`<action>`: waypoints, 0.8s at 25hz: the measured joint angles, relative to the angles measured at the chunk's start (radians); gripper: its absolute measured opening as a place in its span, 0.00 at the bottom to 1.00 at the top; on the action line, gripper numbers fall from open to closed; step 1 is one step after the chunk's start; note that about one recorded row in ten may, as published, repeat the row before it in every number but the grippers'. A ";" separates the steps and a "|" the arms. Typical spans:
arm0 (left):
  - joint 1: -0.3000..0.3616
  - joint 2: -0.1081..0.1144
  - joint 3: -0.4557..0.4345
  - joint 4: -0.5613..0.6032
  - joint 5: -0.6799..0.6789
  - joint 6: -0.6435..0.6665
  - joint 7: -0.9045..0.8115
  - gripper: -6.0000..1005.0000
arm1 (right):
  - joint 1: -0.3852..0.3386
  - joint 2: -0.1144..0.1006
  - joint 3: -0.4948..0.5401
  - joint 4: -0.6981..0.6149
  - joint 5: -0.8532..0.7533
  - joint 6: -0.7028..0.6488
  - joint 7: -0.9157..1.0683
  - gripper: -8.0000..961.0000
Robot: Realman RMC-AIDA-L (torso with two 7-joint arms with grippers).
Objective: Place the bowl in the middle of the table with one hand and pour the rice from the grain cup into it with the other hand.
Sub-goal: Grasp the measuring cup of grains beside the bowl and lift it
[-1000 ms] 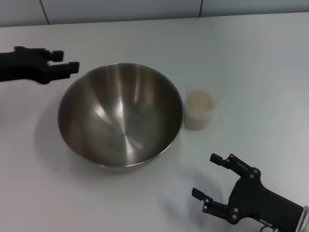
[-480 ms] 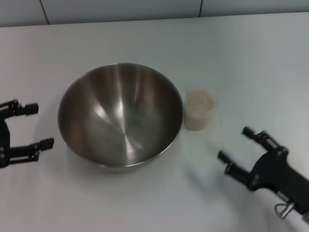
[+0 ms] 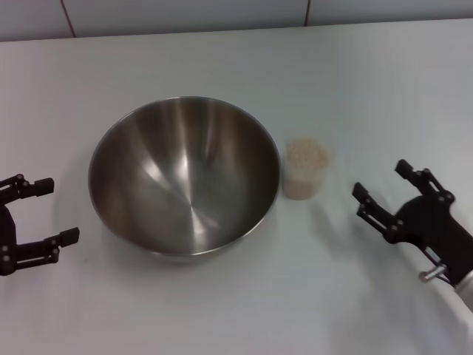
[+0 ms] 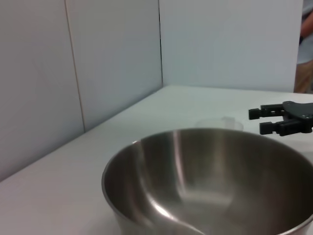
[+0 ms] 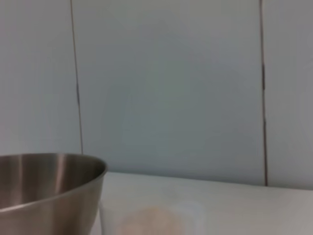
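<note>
Clear tabletop [image 3: 342,191] runs from my right gripper's open fingers to the grain cup's side [image 3: 324,166] away from the bowl, so I should keep approaching until they close there.
The steel bowl [image 3: 185,174] stands upright and holds nothing, near the middle of the white table [image 3: 222,59]. It also shows in the left wrist view [image 4: 210,181] and the right wrist view [image 5: 46,188]. The grain cup [image 3: 305,168], full of rice [image 3: 306,154], stands just right of the bowl; it also shows in the right wrist view [image 5: 151,220]. My left gripper [image 3: 44,211] is open, left of the bowl, apart from it. My right gripper [image 3: 384,185] is open, right of the cup, apart from it; it also shows in the left wrist view [image 4: 257,121].
A pale panelled wall [image 3: 185,15] runs along the table's far edge. Bare tabletop lies in front of the bowl and to the far right.
My left gripper swung from the bowl's far left rim down to its left side. My right gripper moved from the front right up toward the cup's right side. Bowl and cup stayed put.
</note>
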 joint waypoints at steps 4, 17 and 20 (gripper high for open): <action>-0.002 -0.008 0.000 0.000 0.008 -0.012 0.000 0.83 | 0.026 0.000 0.006 0.040 0.000 0.077 -0.050 0.87; -0.002 -0.011 0.000 -0.017 0.008 -0.021 0.002 0.83 | 0.055 0.000 0.069 0.074 0.002 0.135 -0.095 0.87; -0.001 -0.010 0.002 -0.018 0.008 -0.021 0.004 0.83 | 0.063 0.000 0.082 0.073 0.002 0.143 -0.095 0.87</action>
